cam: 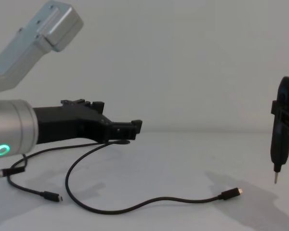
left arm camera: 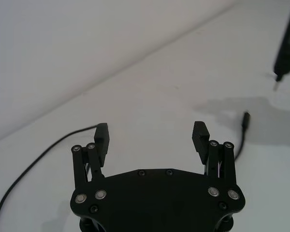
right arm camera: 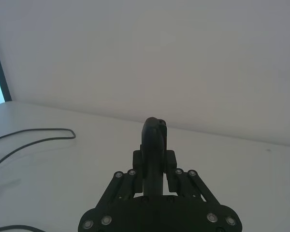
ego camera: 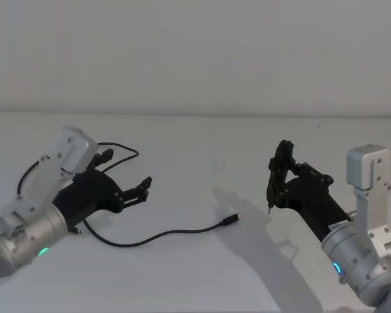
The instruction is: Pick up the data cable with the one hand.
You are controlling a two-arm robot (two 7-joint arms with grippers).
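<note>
I expect the plug with the short metal tip [cam: 230,193] to stick out in front instead of hanging down when I lift, because the data cable keeps wide, smooth curves [cam: 106,212].
The data cable [ego camera: 158,237] lies in loose curves on the white table, its plug [ego camera: 233,220] with a short metal tip pointing right. The same plug [cam: 230,193] rests on the table in the chest view, and a second plug end [cam: 53,196] lies at the left. My left gripper [ego camera: 127,171] hovers open above the cable's left loop, well left of the plug, with nothing between its fingers [left arm camera: 101,138]. In the left wrist view the plug [left arm camera: 246,119] sits beyond the right finger. My right gripper [ego camera: 283,175] is shut on a slim dark pointed tool [ego camera: 272,186], held upright.
The white table [ego camera: 202,150] runs back to a plain wall. The tool's tip [cam: 275,179] hangs just above the table, right of the plug. Cable loops [right arm camera: 43,134] lie behind and under the left arm [ego camera: 26,228].
</note>
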